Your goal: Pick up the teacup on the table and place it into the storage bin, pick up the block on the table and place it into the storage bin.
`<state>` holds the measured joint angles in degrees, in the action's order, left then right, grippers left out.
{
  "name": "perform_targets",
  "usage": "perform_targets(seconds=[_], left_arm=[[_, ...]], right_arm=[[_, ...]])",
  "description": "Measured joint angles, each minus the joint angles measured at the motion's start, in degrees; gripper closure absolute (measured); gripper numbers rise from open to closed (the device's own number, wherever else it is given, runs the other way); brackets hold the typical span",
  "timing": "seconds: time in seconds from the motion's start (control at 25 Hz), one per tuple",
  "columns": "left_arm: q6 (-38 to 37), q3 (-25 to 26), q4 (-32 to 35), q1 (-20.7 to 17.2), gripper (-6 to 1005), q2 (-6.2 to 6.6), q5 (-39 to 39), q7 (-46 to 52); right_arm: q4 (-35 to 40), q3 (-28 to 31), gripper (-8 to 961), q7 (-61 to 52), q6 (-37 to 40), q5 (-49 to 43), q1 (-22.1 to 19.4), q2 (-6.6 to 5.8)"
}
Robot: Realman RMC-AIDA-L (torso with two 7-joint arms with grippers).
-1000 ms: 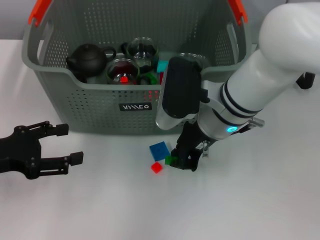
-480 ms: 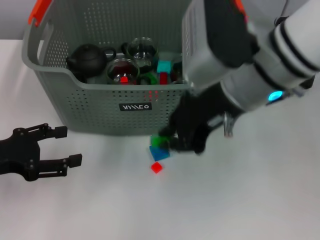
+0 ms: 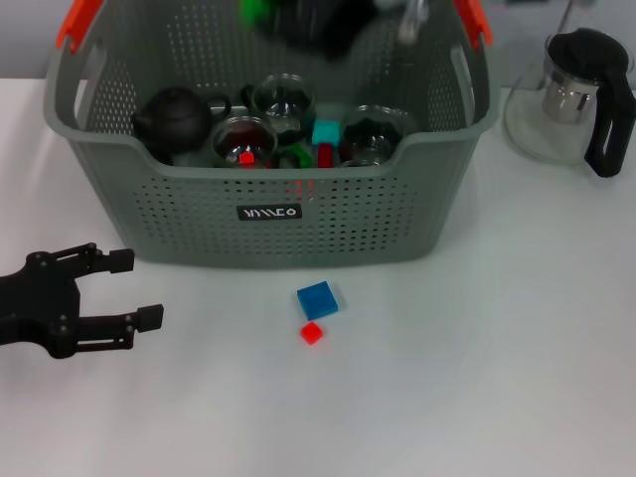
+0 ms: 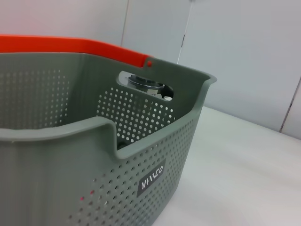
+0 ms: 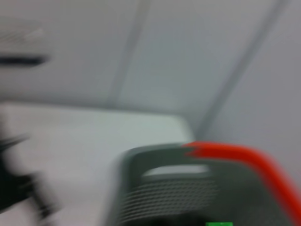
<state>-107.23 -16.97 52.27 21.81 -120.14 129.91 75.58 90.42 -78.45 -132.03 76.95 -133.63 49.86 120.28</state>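
My right gripper continues to go over the bin's inside [image 3: 234, 65] and lets go of the block there, because the green block [image 3: 256, 12] is clear above the storage bin's opening.
The grey-green storage bin [image 3: 298, 224] with orange handles stands at the back of the table and fills the left wrist view [image 4: 94, 155]. My right gripper [image 3: 283, 15] is blurred, high over the bin's far side, shut on a small green block [image 3: 255, 10]. That block shows at the edge of the right wrist view [image 5: 218, 223]. A blue block [image 3: 317, 298] and a small red block [image 3: 312, 333] lie on the table in front of the bin. Glass teacups [image 3: 243, 142] lie inside the bin. My left gripper [image 3: 137, 288] rests open at the left.
A dark teapot [image 3: 174, 117], more glass cups [image 3: 373, 129] and a cyan block [image 3: 325, 131] lie in the bin. A glass pitcher with a black handle [image 3: 576, 89] stands on the table to the bin's right.
My right gripper has lifted the green block off the table beside the blue block and carried it up over the bin's far side. The left arm has not moved.
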Motion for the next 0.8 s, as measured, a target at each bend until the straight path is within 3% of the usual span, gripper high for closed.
perform_targets(seconds=[0.2, 0.44, 0.8], left_arm=[[0.2, -0.2, 0.0, 0.3, 124, 0.00, 0.0, 0.0], [0.0, -0.3, -0.1, 0.5, 125, 0.00, 0.0, 0.0], [-0.2, -0.5, 0.0, 0.6, 124, 0.15, 0.2, 0.1]], right_arm=[[-9.5, 5.2, 743, -4.2, -9.3, -5.4, 3.2, -0.18], [-24.1, 8.4, 742, -4.3, -14.2, -10.4, 7.2, -0.32], [-26.8, 8.1, 741, -4.0, -14.9, -10.2, 6.8, -0.27]])
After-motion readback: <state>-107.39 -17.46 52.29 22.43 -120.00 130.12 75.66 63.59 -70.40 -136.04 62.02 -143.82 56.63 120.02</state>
